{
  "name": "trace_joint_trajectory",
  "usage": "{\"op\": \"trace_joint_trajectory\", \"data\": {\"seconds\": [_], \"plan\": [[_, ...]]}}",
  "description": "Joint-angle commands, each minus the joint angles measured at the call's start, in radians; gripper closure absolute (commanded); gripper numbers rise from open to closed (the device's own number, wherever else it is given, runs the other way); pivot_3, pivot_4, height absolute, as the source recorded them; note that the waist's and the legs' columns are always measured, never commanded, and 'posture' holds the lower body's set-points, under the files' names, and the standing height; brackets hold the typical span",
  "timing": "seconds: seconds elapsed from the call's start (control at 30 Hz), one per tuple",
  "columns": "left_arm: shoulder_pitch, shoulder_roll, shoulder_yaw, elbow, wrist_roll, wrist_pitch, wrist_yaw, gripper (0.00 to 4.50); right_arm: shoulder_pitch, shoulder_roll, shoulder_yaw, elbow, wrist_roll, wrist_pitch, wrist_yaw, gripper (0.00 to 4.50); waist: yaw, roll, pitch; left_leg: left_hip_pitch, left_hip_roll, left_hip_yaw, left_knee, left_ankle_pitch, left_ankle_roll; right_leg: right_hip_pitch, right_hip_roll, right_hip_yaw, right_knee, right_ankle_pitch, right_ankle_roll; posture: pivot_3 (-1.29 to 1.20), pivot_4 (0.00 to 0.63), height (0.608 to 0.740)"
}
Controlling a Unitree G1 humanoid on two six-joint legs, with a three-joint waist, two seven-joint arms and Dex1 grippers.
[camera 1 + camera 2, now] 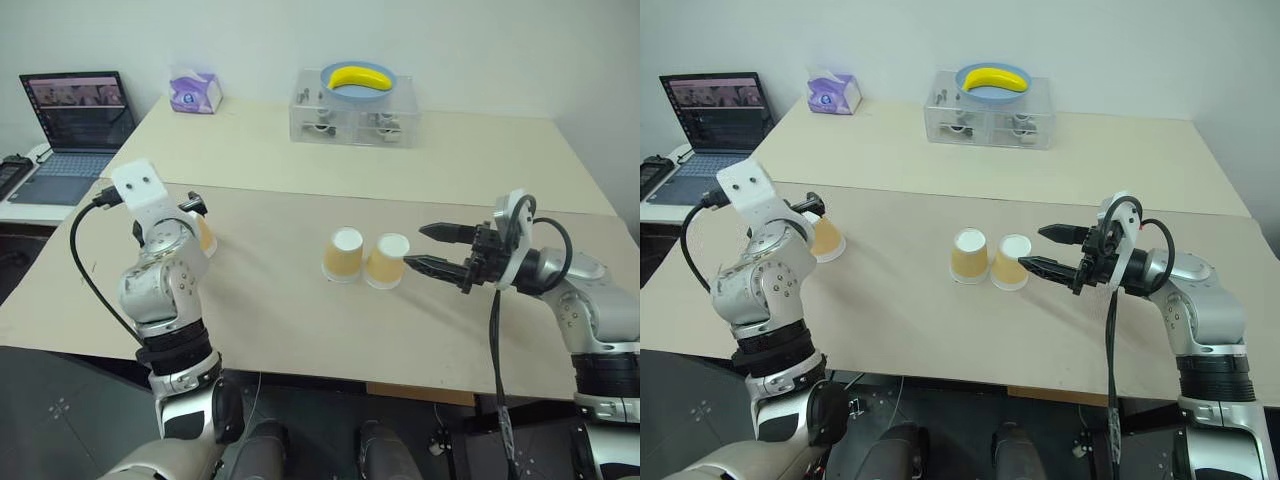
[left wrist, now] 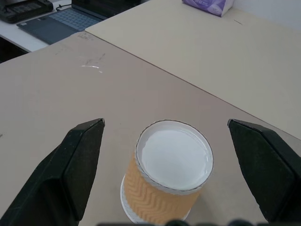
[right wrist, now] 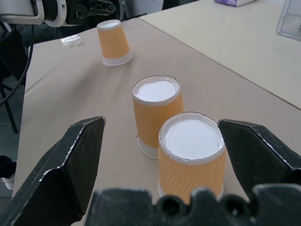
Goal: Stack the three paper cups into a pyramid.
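Note:
I should lower my left gripper until its open fingers can close on the tan sides (image 1: 828, 239) of the third cup (image 2: 175, 155), which stands free and centred in front of them.
Three tan paper cups stand upside down on the near table. Two sit side by side in the middle, cup (image 1: 343, 255) and cup (image 1: 387, 261), almost touching. The third cup (image 1: 826, 238) stands alone at the left. My left gripper (image 2: 165, 123) is open and tilted down, above the third cup (image 2: 167, 181) and clear of it. My right gripper (image 1: 415, 247) is open just to the right of the middle pair, pointing at the nearer cup (image 3: 190, 155) without touching it. No cup is stacked on another.
On the far table stand a clear drawer box (image 1: 355, 120) with a banana (image 1: 360, 78) in a blue bowl on top, and a purple tissue pack (image 1: 195, 92). An open laptop (image 1: 75, 120) sits on a side desk at the far left.

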Motion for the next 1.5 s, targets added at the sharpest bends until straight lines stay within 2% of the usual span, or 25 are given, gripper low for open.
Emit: {"op": "trace_joint_trajectory", "data": {"seconds": [0.03, 0.8, 0.87, 0.9, 0.93, 1.0, 1.03, 1.33, 1.43, 1.5], "plan": [[0.006, 0.002, -0.009, 0.009, 0.015, -0.047, -0.006, 0.02, -0.003, -0.017, -0.037, -0.041, 0.012, -0.016, -0.004, 0.00, 0.000, 0.000, 0.000, 0.000, 0.000, 0.000, 0.000, 0.000, 0.000, 0.000, 0.000, 0.000, 0.000, 0.000, 0.000, 0.00, 0.150, 0.694], [0.021, -0.011, -0.017, 0.156, 0.018, -0.151, -0.034, 0.02, 0.000, -0.036, -0.044, -0.048, 0.015, -0.011, -0.007, 0.00, 0.002, 0.000, 0.000, 0.000, 0.000, 0.000, 0.000, 0.000, 0.000, 0.000, 0.000, 0.000, 0.000, 0.000, 0.000, 0.00, 0.150, 0.694], [0.017, -0.002, -0.015, 0.174, 0.019, -0.164, -0.037, 0.54, -0.002, -0.038, -0.043, -0.047, 0.015, -0.010, -0.006, 0.00, 0.002, 0.000, 0.000, 0.000, 0.000, 0.000, 0.000, 0.000, 0.000, 0.000, 0.000, 0.000, 0.000, 0.000, 0.000, 0.00, 0.150, 0.694], [0.014, 0.002, -0.016, 0.183, 0.020, -0.175, -0.039, 0.64, 0.000, -0.039, -0.043, -0.047, 0.015, -0.010, -0.005, 0.00, 0.001, 0.000, 0.000, 0.000, 0.000, 0.000, 0.000, 0.000, 0.000, 0.000, 0.000, 0.000, 0.000, 0.000, 0.000, 0.00, 0.150, 0.694], [0.013, 0.004, -0.016, 0.189, 0.020, -0.182, -0.041, 1.18, 0.001, -0.039, -0.044, -0.047, 0.016, -0.010, -0.004, 0.00, 0.001, 0.000, 0.000, 0.000, 0.000, 0.000, 0.000, 0.000, 0.000, 0.000, 0.000, 0.000, 0.000, 0.000, 0.000, 0.00, 0.150, 0.694], [0.011, 0.006, -0.020, 0.200, 0.016, -0.194, -0.048, 1.92, -0.001, -0.038, -0.042, -0.046, 0.015, -0.010, -0.006, 0.00, 0.002, 0.000, 0.000, 0.000, 0.000, 0.000, 0.000, 0.000, 0.000, 0.000, 0.000, 0.000, 0.000, 0.000, 0.000, 0.00, 0.150, 0.694], [0.010, 0.008, -0.022, 0.206, 0.013, -0.198, -0.053, 2.10, -0.002, -0.037, -0.041, -0.044, 0.014, -0.010, -0.007, 0.00, 0.002, 0.000, 0.000, 0.000, 0.000, 0.000, 0.000, 0.000, 0.000, 0.000, 0.000, 0.000, 0.000, 0.000, 0.000, 0.00, 0.150, 0.694], [-0.024, 0.103, -0.154, 0.208, 0.071, -0.344, -0.159, 2.19, -0.009, -0.041, -0.037, -0.035, 0.009, -0.014, -0.004, 0.00, 0.002, 0.000, 0.000, 0.000, 0.000, 0.000, 0.000, 0.000, 0.000, 0.000, 0.000, 0.000, 0.000, 0.000, 0.000, 0.00, 0.150, 0.694], [-0.119, 0.168, -0.255, 0.257, 0.064, -0.499, -0.343, 2.19, -0.023, -0.035, -0.026, -0.025, 0.005, -0.020, -0.001, 0.00, 0.005, -0.001, 0.001, -0.001, 0.000, 0.000, 0.000, 0.000, 0.000, -0.001, 0.000, 0.000, 0.000, 0.000, 0.000, 0.00, 0.150, 0.694], [-0.165, 0.172, -0.298, 0.286, -0.038, -0.486, -0.541, 2.19, -0.030, -0.034, -0.023, -0.020, 0.002, -0.022, -0.001, 0.00, 0.011, -0.001, 0.001, -0.001, 0.000, 0.000, 0.000, 0.000, -0.001, 0.000, 0.000, -0.001, 0.000, 0.000, 0.000, 0.00, 0.150, 0.694]]}}
